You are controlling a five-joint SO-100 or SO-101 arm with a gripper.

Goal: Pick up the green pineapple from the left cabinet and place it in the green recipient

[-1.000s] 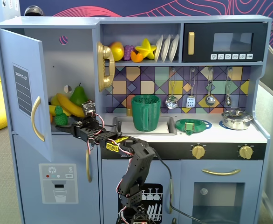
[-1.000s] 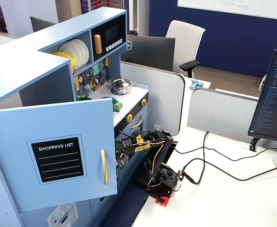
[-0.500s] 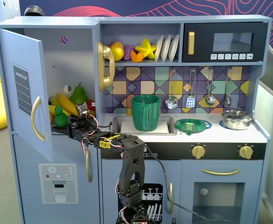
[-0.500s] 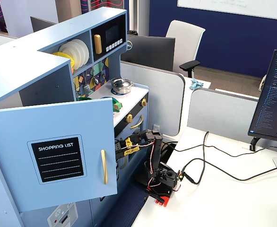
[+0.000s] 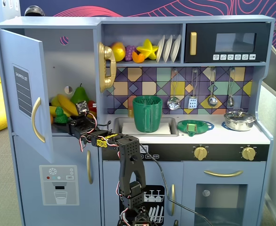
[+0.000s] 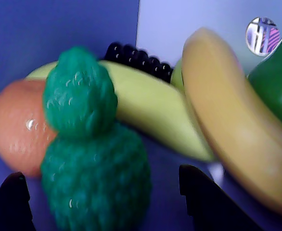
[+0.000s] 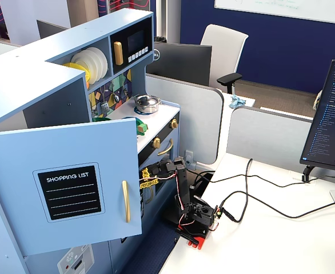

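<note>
A yellow end (image 5: 52, 111) sticks out next to the green pineapple (image 5: 61, 116), so I expect the hidden length of a banana to be behind it when I lift the pineapple away.
The green pineapple (image 5: 60, 115) stands upright on the shelf of the left cabinet (image 5: 20, 89), whose door hangs open. In the wrist view the pineapple (image 6: 95, 163) fills the lower middle. My gripper (image 6: 101, 174) is open, with one black finger (image 6: 11, 204) to the left of the fruit and the other finger (image 6: 203, 199) to its right; neither touches it. In a fixed view the gripper (image 5: 68, 123) reaches into the cabinet from the right. The green recipient (image 5: 147, 114) stands in the sink. In another fixed view the open door (image 7: 64, 182) hides the pineapple and gripper.
Close around the pineapple lie an orange (image 6: 16, 130), two bananas (image 6: 242, 144), a green pear (image 6: 275, 82) and black grapes (image 6: 138, 57). A flat green dish (image 5: 195, 126) and a pot (image 5: 239, 120) sit on the counter. The arm (image 5: 128, 155) rises in front of the kitchen.
</note>
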